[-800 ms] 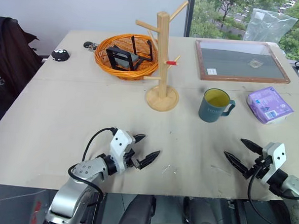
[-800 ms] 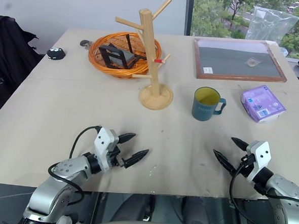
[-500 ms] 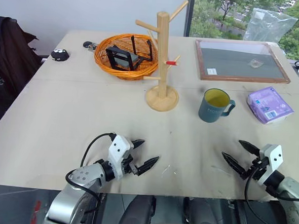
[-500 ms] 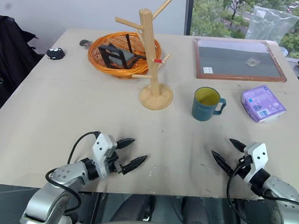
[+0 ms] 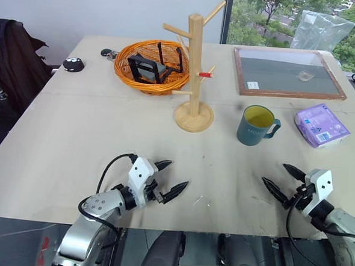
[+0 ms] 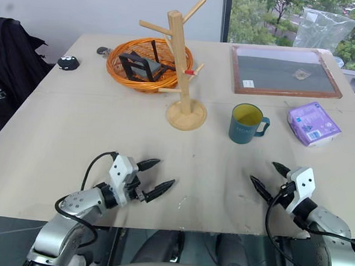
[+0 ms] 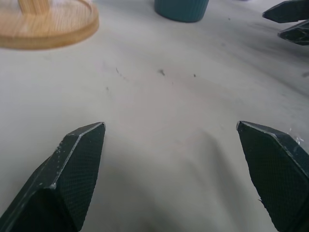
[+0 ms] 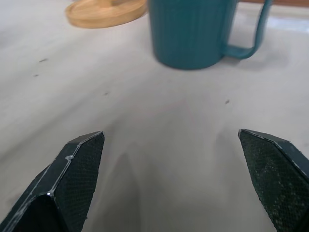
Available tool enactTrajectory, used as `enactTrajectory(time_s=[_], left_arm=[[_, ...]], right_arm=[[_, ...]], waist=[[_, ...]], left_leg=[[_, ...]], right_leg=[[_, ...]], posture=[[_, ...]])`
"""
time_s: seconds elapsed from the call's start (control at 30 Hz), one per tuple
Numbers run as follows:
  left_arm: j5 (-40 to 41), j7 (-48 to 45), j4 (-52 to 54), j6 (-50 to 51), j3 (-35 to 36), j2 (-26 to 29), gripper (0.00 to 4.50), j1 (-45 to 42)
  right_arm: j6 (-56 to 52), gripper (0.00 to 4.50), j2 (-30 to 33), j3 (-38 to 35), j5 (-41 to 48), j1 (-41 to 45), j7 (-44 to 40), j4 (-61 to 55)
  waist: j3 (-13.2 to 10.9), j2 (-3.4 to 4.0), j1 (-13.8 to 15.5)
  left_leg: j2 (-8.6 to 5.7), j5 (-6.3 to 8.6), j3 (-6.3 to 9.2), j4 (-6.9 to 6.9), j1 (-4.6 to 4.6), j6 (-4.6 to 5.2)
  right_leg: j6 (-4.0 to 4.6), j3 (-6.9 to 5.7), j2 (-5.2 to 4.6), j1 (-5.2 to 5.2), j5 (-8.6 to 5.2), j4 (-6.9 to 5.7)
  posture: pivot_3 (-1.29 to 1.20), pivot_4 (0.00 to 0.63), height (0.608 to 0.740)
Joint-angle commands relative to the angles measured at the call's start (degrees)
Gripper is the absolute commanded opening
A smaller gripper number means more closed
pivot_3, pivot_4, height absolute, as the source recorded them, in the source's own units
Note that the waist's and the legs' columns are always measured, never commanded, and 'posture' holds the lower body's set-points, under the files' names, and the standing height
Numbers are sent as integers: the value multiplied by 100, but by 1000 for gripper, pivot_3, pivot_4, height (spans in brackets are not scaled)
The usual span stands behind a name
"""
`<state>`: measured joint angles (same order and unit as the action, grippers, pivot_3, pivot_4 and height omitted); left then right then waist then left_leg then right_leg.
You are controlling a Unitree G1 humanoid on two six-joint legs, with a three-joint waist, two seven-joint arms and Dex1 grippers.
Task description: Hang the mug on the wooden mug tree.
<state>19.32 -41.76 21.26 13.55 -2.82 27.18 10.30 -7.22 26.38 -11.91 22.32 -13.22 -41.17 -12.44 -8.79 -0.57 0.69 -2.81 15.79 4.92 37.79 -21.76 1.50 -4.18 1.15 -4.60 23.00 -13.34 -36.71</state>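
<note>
The teal-blue mug (image 5: 253, 129) will tip sideways when the robot hangs it on the red-tipped peg, because the mug's handle (image 5: 275, 129) sticks out in a loop from the mug's side.
The teal-blue mug (image 5: 256, 126) with a yellow inside stands upright right of the table's middle, handle to the right. The wooden mug tree (image 5: 195, 68) stands left of it on its round base, one peg red-tipped. My left gripper (image 5: 178, 173) hovers open and empty near the front edge, well short of the tree. My right gripper (image 5: 274, 173) is open and empty in front of the mug. In the right wrist view the mug (image 8: 193, 34) lies ahead between the spread fingers (image 8: 72, 179), with a stretch of bare table between.
An orange wicker basket (image 5: 151, 65) holding a black object sits behind the tree on its left. A wood-framed dark board (image 5: 286, 73) lies at the back right, and a purple pack (image 5: 321, 125) right of the mug. A small black object (image 5: 73, 64) sits far left.
Both grippers have only drifted slightly near the front edge. The mug and the tree have not moved.
</note>
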Motion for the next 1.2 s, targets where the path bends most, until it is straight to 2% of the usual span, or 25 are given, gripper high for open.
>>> enactTrajectory(time_s=[0.03,0.2,0.4,0.63,0.87,1.13,1.2], left_arm=[[4,-108,69,-100,-35,52,4500,-138],[455,-179,514,766,-102,145,4500,-964],[535,-342,693,1570,-462,400,4500,-2010],[663,-212,633,2230,-697,235,4500,-3041],[549,19,647,2461,-824,69,4500,-3345],[522,176,735,2492,-880,-37,4500,-3440],[510,191,731,2480,-884,-47,4500,-3437]], right_arm=[[9,4478,-104,-88,-151,234,439,13],[-435,4478,-452,-160,-244,1041,1410,188],[-645,4478,-595,-21,-678,1874,2091,912],[-282,4478,-853,5,-814,2377,2331,1357],[-46,4478,-971,96,-965,2649,2371,1709],[334,4478,-1066,136,-1031,2996,2260,2345],[406,3630,-1073,157,-1037,3070,2204,2480]], waist=[[0,0,-1],[0,0,-1],[0,1,-10],[-1,1,-68],[-1,1,-169],[-1,1,-156],[-1,1,-159]], left_leg=[[0,0,0,0,0,0],[-1,-1,1,1,0,-2],[-5,-16,1,1,-1,-27],[-6,-17,-2,-2,-3,-29],[-4,-18,-2,-2,-1,-30],[-4,-18,-2,-1,-1,-30],[-4,-18,-4,-1,-1,-30]], right_leg=[[0,0,0,0,0,0],[-1,-1,2,0,1,-2],[-1,-1,5,1,1,-3],[-2,4,8,4,2,-3],[-2,8,11,5,2,-6],[-2,10,12,5,2,-7],[-2,12,12,6,2,-7]], posture=[[0,150,740],[0,150,740],[0,150,740],[0,150,740],[0,150,740],[0,150,740],[0,150,740]])
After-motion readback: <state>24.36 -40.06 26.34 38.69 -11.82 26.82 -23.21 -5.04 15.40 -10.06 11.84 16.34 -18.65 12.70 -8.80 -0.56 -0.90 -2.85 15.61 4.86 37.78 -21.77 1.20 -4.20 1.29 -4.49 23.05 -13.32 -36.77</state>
